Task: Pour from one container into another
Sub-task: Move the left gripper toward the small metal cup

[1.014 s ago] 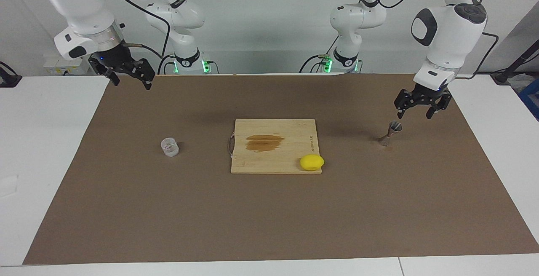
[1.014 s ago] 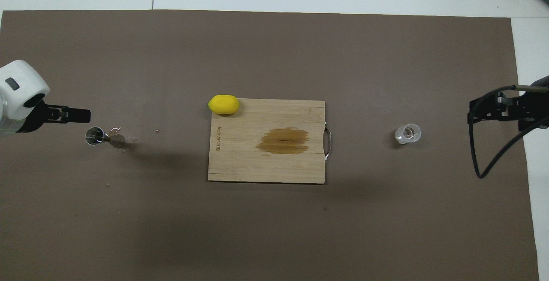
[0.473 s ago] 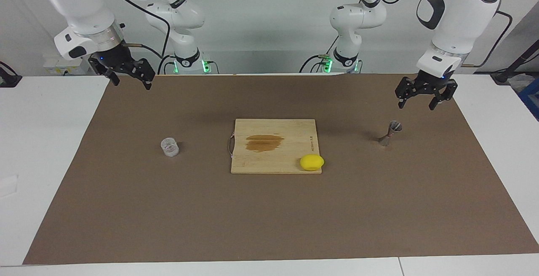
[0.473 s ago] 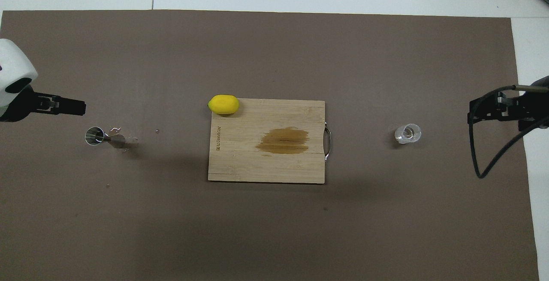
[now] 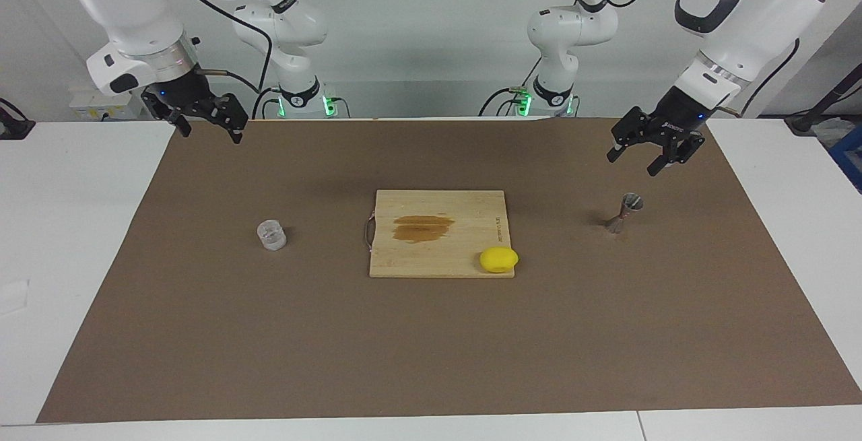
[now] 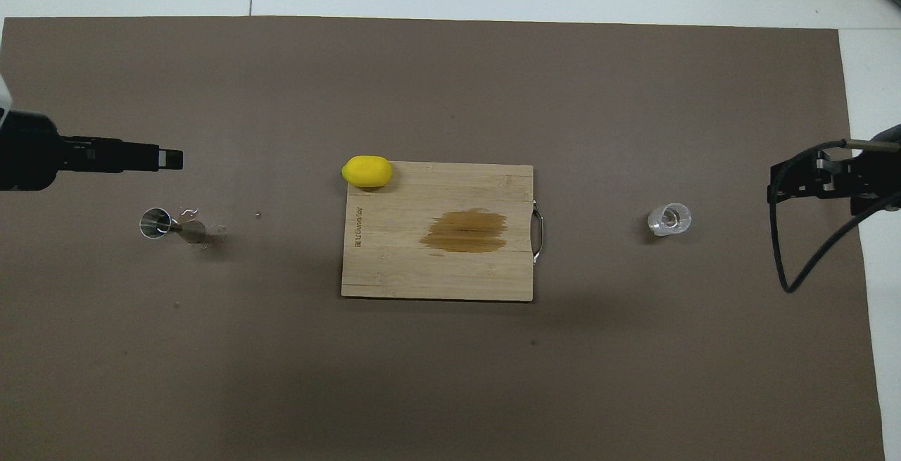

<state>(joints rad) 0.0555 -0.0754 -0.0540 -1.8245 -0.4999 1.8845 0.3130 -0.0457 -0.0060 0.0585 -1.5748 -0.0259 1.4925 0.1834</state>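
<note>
Wet glints (image 6: 189, 212) peek past the neck of the metal jigger (image 6: 173, 225), so I expect a small puddle hidden behind it to show on the mat when I lift it.
The clear glass cup (image 5: 271, 235) stands on the brown mat toward the right arm's end; it also shows in the overhead view (image 6: 669, 219). The metal jigger (image 5: 623, 212) stands upright toward the left arm's end, and from overhead (image 6: 156, 223) its open top shows. My left gripper (image 5: 633, 161) is open, empty and tilted, raised above the mat close to the jigger without touching it; it also shows in the overhead view (image 6: 169, 159). My right gripper (image 5: 210, 135) is open, empty and waits high over the mat's edge, well apart from the cup; it also shows in the overhead view (image 6: 772, 190).
A wooden cutting board (image 5: 438, 262) with a dark wet stain lies mid-table, also in the overhead view (image 6: 436, 281). A yellow lemon (image 5: 499, 260) sits at its corner, also seen from overhead (image 6: 367, 171). Small droplets (image 6: 193, 225) lie on the mat beside the jigger.
My left gripper has risen away from the jigger, tilted and swung a little toward the table's middle. The right arm, cup and jigger have not moved.
</note>
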